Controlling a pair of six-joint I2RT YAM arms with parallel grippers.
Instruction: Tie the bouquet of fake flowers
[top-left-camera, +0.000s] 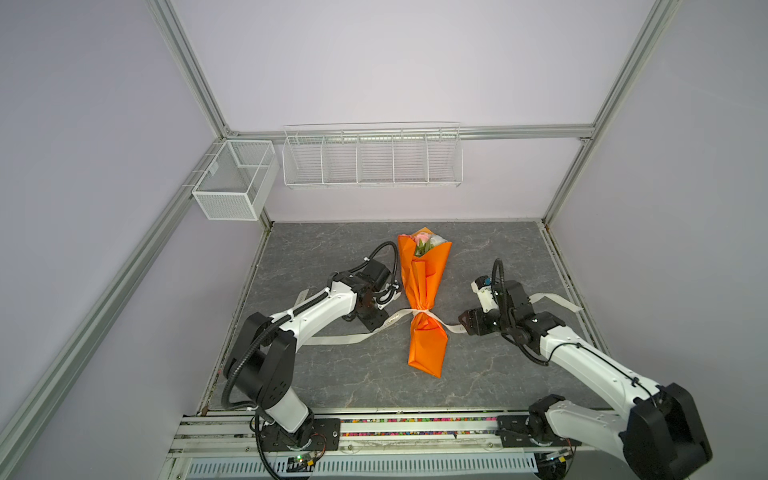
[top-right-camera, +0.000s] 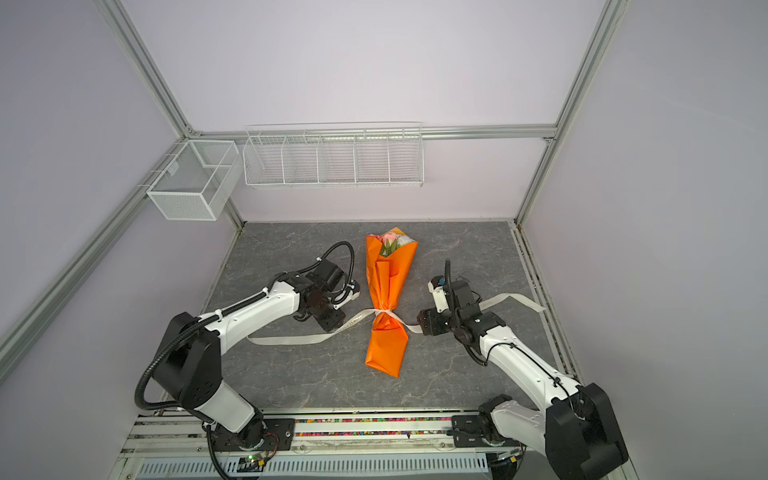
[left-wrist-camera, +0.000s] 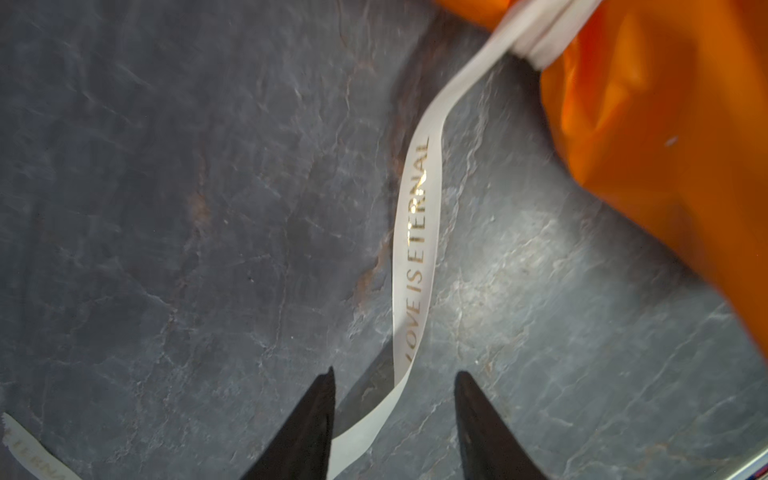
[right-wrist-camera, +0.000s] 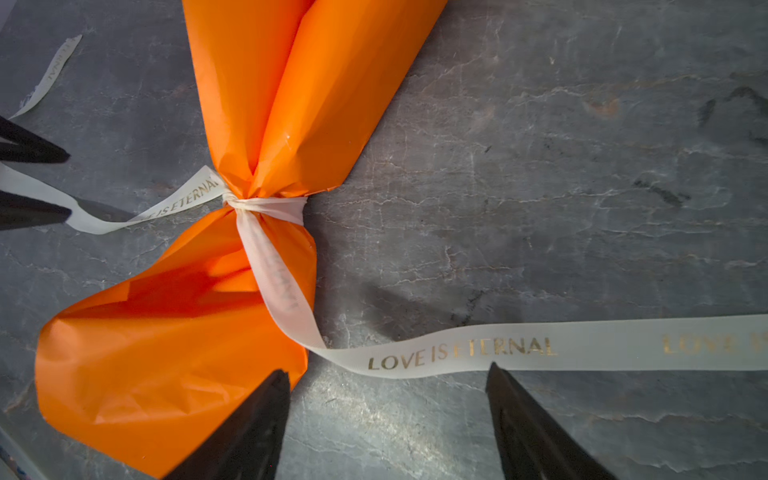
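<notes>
The cream ribbon's twist (left-wrist-camera: 404, 376) is between the open fingers of the robot's left gripper and clear of the orange paper, so the left gripper should keep moving down until both fingers pinch the ribbon (left-wrist-camera: 390, 401).
The bouquet (top-left-camera: 424, 299) (top-right-camera: 388, 299) lies on the grey table, a long cone of orange paper with the fake flowers (top-left-camera: 426, 243) (top-right-camera: 390, 241) showing pink and white at its far end. A cream ribbon is cinched round its waist in a knot (right-wrist-camera: 266, 205) (top-left-camera: 420, 311). My left gripper (left-wrist-camera: 395, 372) (top-left-camera: 384, 322) stands open left of the knot. The left ribbon tail (left-wrist-camera: 415, 232) runs loosely between its fingers, against one of them. My right gripper (right-wrist-camera: 388, 369) (top-left-camera: 462, 326) is open right of the knot, with the printed right tail (right-wrist-camera: 519, 347) just beyond its fingertips.
The left ribbon tail (top-left-camera: 345, 338) trails across the table toward the left arm, and the right tail (top-left-camera: 552, 301) runs behind the right wrist toward the table's right edge. A mesh basket (top-left-camera: 235, 180) and a wire rack (top-left-camera: 372, 156) hang on the walls.
</notes>
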